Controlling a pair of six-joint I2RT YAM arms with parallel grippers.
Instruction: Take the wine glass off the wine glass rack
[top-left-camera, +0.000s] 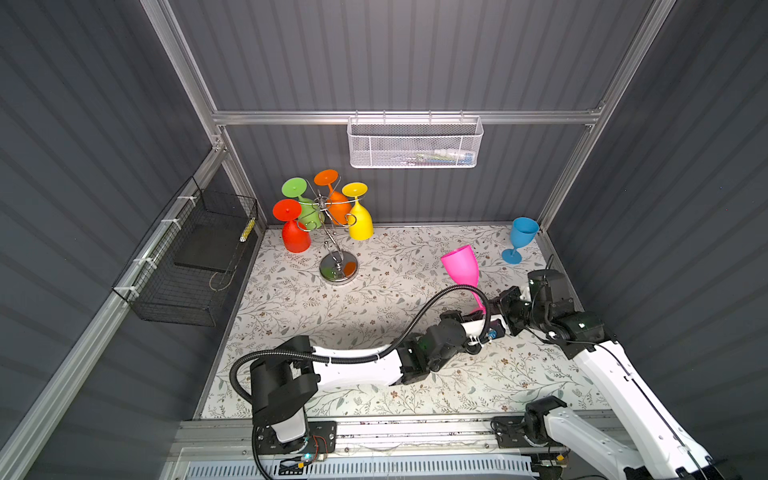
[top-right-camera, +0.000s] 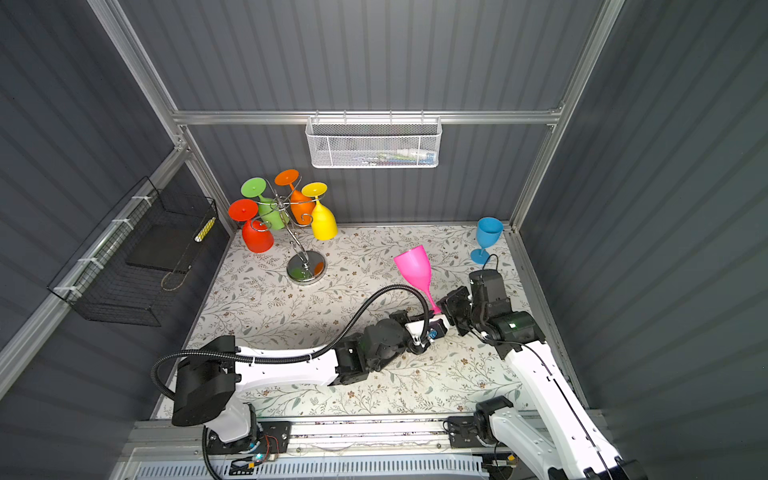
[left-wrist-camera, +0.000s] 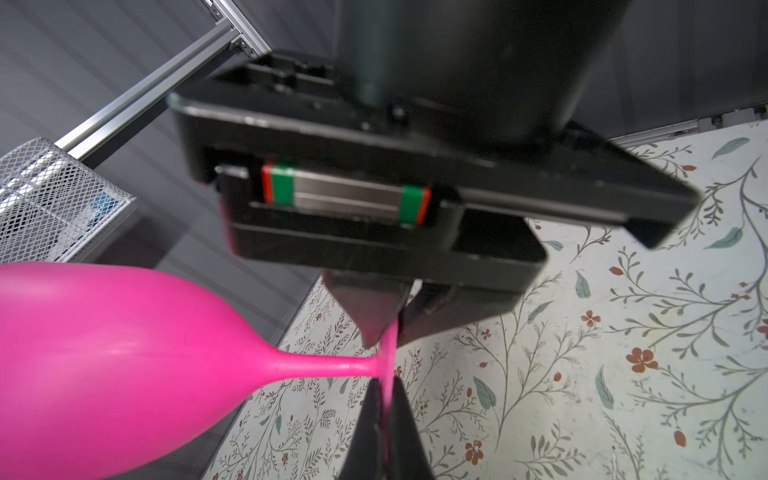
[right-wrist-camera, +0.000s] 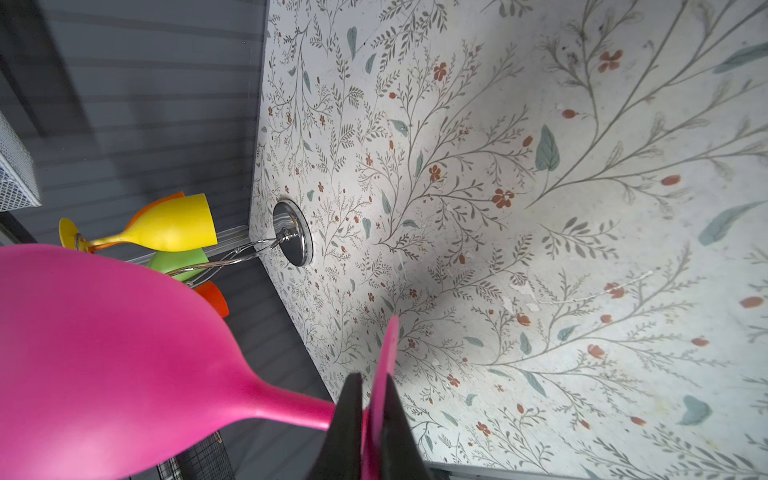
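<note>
Next, I take the bowl's rim (top-left-camera: 456, 252) with my left gripper before setting the pink wine glass down upright, because both grippers are pinching the foot (left-wrist-camera: 387, 357) the glass must stand on.
A pink wine glass (top-left-camera: 460, 266) (top-right-camera: 413, 268) is off the wine glass rack (top-left-camera: 338, 268) (top-right-camera: 306, 268), held tilted above the floral table, bowl up and toward the back. Both grippers pinch its flat foot edge-on. My left gripper (left-wrist-camera: 386, 388) (top-left-camera: 482, 320) is shut on the foot from the left. My right gripper (right-wrist-camera: 374, 386) (top-left-camera: 496, 309) is shut on the same foot from the right. The chrome rack stands at the back left. Red (top-left-camera: 295, 237), green (top-left-camera: 307, 212), orange (top-left-camera: 336, 203) and yellow (top-left-camera: 359, 222) glasses hang upside down from it.
A blue glass (top-left-camera: 519, 239) stands upright in the back right corner. A white mesh basket (top-left-camera: 415, 143) hangs on the back rail. A black wire basket (top-left-camera: 195, 257) is fixed to the left wall. Grey walls enclose the table (top-left-camera: 374, 316) on three sides.
</note>
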